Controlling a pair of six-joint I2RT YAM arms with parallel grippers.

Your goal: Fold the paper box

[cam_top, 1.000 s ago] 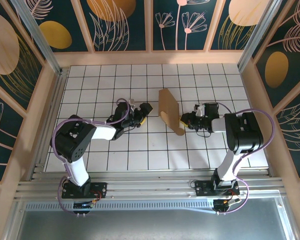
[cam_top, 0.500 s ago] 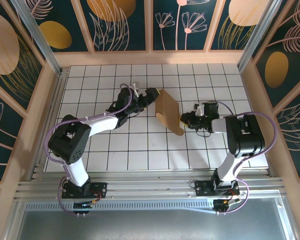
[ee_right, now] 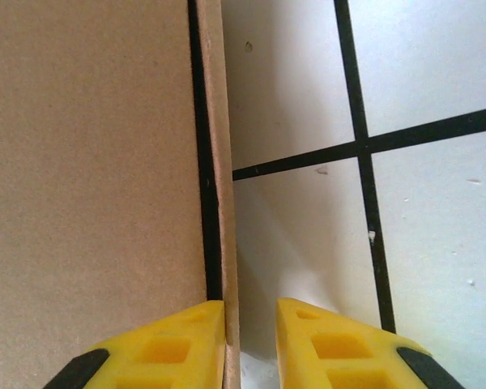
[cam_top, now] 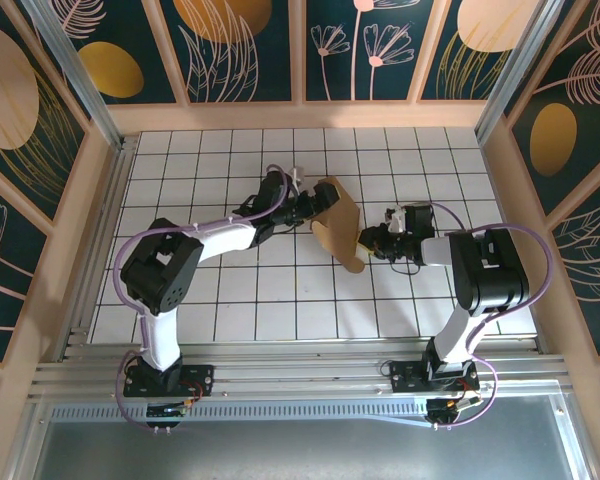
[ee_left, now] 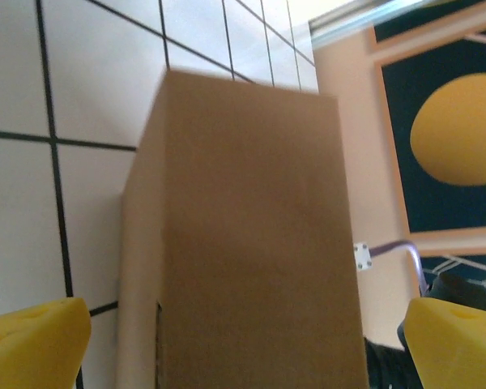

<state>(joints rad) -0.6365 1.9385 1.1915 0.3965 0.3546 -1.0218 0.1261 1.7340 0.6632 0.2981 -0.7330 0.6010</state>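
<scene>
The paper box is standing crooked, with my right gripper only at its thin card edge (ee_right: 221,194). Next, I take hold across the box's body (cam_top: 342,218) with my right gripper and turn the box straight.
The paper box (cam_top: 337,222) is plain brown card, standing tilted on the white tiles mid-table. My left gripper (cam_top: 309,208) is at its left side. In the left wrist view the box (ee_left: 251,219) rises between the yellow fingertips (ee_left: 32,344), which stand far apart, so that gripper (ee_left: 243,340) is open around it. My right gripper (cam_top: 369,240) is at the box's right lower edge. In the right wrist view a thin card edge (ee_right: 227,203) runs between the two close yellow fingers, against the left one; the gripper (ee_right: 251,312) is shut on it.
The tiled table (cam_top: 230,300) is ringed by a wooden rim and patterned walls (cam_top: 300,40). Lilac cables loop off both arms. A metal rail (cam_top: 300,375) runs along the near edge by the arm bases.
My left arm has reached right and farther back until its open fingers straddle the box's left side. The box has kept much the same tilted shape. The right arm has stayed put.
</scene>
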